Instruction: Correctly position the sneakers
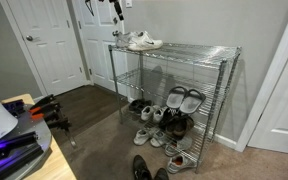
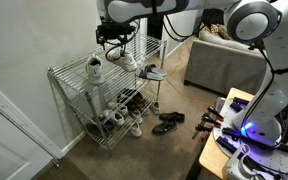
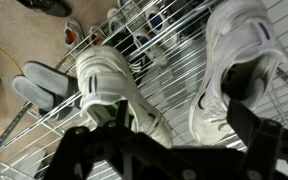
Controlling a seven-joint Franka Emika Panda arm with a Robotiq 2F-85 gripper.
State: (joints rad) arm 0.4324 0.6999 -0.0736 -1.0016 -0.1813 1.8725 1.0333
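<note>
The wire gap (image 3: 171, 92) between the two sneakers is under my open gripper, so next I move my gripper to the opening of the sneaker (image 3: 246, 82) at the rack's end.
Two white lace-up sneakers lie on the top shelf of a wire shoe rack (image 1: 199, 52). In the wrist view one sneaker (image 3: 109, 85) is at the left and its mate (image 3: 234, 60) at the right, with a gap of bare wire between them. They show in both exterior views (image 1: 141, 41) (image 2: 95, 68). My gripper (image 3: 174, 135) is open and empty. It hangs just above the shelf, over the gap between the two sneakers, one finger near each. It also shows in both exterior views (image 1: 115, 12) (image 2: 112, 38).
Grey slip-ons (image 3: 39, 82) (image 1: 184, 98) sit on a lower shelf, with several more shoes on the rack's bottom levels. Black shoes (image 1: 144, 168) (image 2: 167, 122) lie on the floor in front. A couch (image 2: 219, 62) and white doors (image 1: 54, 45) stand nearby.
</note>
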